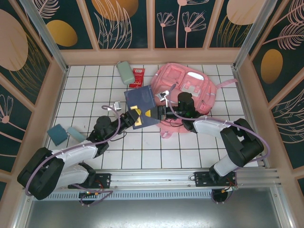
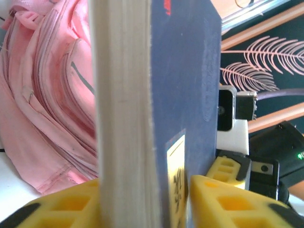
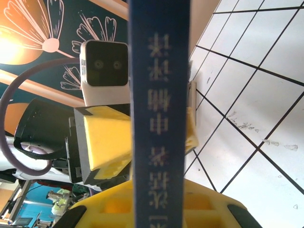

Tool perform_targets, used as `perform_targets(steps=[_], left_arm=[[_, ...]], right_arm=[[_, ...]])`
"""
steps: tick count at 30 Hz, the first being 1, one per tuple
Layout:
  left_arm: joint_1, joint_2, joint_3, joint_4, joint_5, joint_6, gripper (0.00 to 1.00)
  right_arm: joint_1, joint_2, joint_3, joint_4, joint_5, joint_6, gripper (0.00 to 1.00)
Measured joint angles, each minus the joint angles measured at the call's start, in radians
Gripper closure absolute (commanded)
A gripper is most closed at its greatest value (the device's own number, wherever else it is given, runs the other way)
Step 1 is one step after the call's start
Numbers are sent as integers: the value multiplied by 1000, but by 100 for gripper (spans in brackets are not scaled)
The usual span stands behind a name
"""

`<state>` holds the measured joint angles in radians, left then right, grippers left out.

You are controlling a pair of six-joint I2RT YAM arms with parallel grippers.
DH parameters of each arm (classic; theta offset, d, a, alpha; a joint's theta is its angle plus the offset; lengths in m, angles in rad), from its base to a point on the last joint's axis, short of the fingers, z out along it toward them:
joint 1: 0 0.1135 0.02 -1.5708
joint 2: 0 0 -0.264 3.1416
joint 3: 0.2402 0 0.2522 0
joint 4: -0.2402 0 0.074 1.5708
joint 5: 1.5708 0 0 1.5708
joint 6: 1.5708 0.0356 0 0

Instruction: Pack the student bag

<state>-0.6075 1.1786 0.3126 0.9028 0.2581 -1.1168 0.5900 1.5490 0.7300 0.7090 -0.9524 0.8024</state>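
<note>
The blue book (image 2: 164, 128) is tilted between my left gripper's fingers. These fingers should close and grip the page edge (image 2: 127, 156) squarely while my right gripper holds the book's spine.
The student bag (image 1: 187, 88), a large pink backpack, lies at the back right of the white tiled table (image 1: 85, 95). A blue book (image 1: 140, 99) is held up off the table just left of it. My left gripper (image 1: 137, 118) is part open around the book's near edge. In the left wrist view its yellow fingers (image 2: 61, 209) flank the page block and blue cover (image 2: 185, 85), with the bag (image 2: 47, 95) beyond. My right gripper (image 1: 162, 112) sits against the book's right edge. In the right wrist view the spine (image 3: 159, 95) crosses in front of the right gripper (image 3: 159, 209), whose fingers grip the book from both sides.
A pale green pouch (image 1: 125, 71) and a red packet (image 1: 138, 77) lie at the back, left of the bag. A teal pad (image 1: 57, 134) and a lighter block (image 1: 75, 133) lie at the left edge. Panelled walls (image 1: 57, 61) enclose the table on three sides.
</note>
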Motion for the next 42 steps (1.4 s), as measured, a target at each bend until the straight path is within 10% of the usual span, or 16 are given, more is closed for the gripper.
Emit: perform_targets(steps=[11,16,21,31,42], left_arm=[[0,-94,-19,-18,3,-2,75],[0,-113,-22,-33,3,11,45],[-1,-141,-22,-78,-11,26,50],[0,-108,-24,-67,-3,27,99],[-1,-107,-24,-70,18,24,100]], right_arm=[[-6,2,0,22,-15,0,100],[-9,3,0,19,-14,-3,100],[-9,3,0,18,-14,-3,100],[-19,3,0,1,-15,-8,100],[-29,-6,1,-128,53,-111,53]])
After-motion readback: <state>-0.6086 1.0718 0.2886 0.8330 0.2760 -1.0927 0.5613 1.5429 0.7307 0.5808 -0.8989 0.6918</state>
